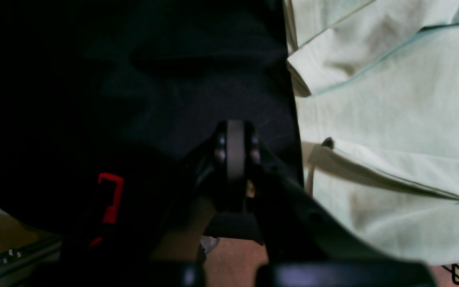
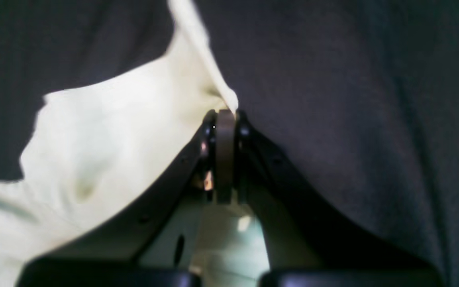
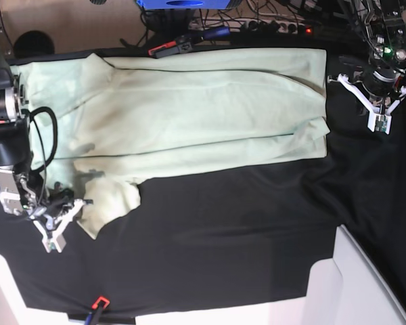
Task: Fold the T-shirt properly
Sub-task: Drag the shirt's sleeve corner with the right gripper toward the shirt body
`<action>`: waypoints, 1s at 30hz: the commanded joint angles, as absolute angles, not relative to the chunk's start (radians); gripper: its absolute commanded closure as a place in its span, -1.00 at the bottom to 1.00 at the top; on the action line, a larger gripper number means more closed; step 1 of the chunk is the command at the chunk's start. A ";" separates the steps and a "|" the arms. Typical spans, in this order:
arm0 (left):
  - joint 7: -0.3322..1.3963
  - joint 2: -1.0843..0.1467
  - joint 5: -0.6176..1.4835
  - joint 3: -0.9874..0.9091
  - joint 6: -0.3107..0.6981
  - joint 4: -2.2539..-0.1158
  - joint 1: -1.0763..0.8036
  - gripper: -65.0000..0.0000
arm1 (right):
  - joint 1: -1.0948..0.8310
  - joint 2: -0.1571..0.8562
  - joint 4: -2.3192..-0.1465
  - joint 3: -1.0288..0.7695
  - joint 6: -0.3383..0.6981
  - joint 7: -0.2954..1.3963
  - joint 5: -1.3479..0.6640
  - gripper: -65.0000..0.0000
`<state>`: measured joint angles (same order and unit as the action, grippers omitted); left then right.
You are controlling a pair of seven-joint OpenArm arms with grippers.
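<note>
The T-shirt's body (image 3: 88, 132) lies open behind the sleeve's edge (image 2: 228, 101) that my right gripper pinches, so I should keep folding the sleeve back until it rests there.
The pale mint-green T-shirt (image 3: 189, 108) lies spread across the far half of the black cloth (image 3: 223, 230). One sleeve (image 3: 108, 200) hangs toward the front left. In the right wrist view my right gripper (image 2: 225, 113) is shut, with a pointed edge of the T-shirt (image 2: 106, 131) drawn up to its tips. In the base view my right gripper (image 3: 73, 208) sits at that sleeve's left edge. My left gripper (image 1: 235, 126) is shut on nothing, over black cloth just left of the T-shirt's edge (image 1: 393, 119). In the base view my left gripper (image 3: 379, 123) hangs just past the shirt's right end.
Cables and a power strip (image 3: 284, 26) run along the back edge, near a red-and-black tool (image 3: 172, 47). A white surface (image 3: 352, 277) shows at the front right. A small red item (image 3: 98, 301) lies at the cloth's front edge.
</note>
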<state>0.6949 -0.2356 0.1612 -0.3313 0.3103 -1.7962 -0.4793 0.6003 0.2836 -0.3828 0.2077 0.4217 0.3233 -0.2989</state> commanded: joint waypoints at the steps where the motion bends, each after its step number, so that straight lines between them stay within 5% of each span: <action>1: 0.682 -0.249 0.162 -0.338 0.302 -1.813 -0.478 1.00 | 0.621 0.298 -0.407 0.206 0.427 0.337 -0.305 1.00; 6: 0.682 -0.251 0.162 -0.334 0.302 -1.813 -0.476 1.00 | 0.567 0.317 -0.524 0.196 0.427 0.479 -0.306 1.00; 17: 0.682 -0.254 0.160 -0.334 0.302 -1.813 -0.475 1.00 | 0.283 0.317 -1.130 0.027 0.427 0.808 -0.305 1.00; 30: 0.682 -0.255 0.160 -0.335 0.302 -1.810 -0.469 1.00 | 0.050 0.312 -1.478 -0.076 0.426 0.960 -0.305 1.00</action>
<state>0.6991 -0.2405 0.1585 -0.3275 0.3107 -1.7958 -0.4713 0.0345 0.3000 -1.4601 -0.0681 0.4217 0.9691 -0.2955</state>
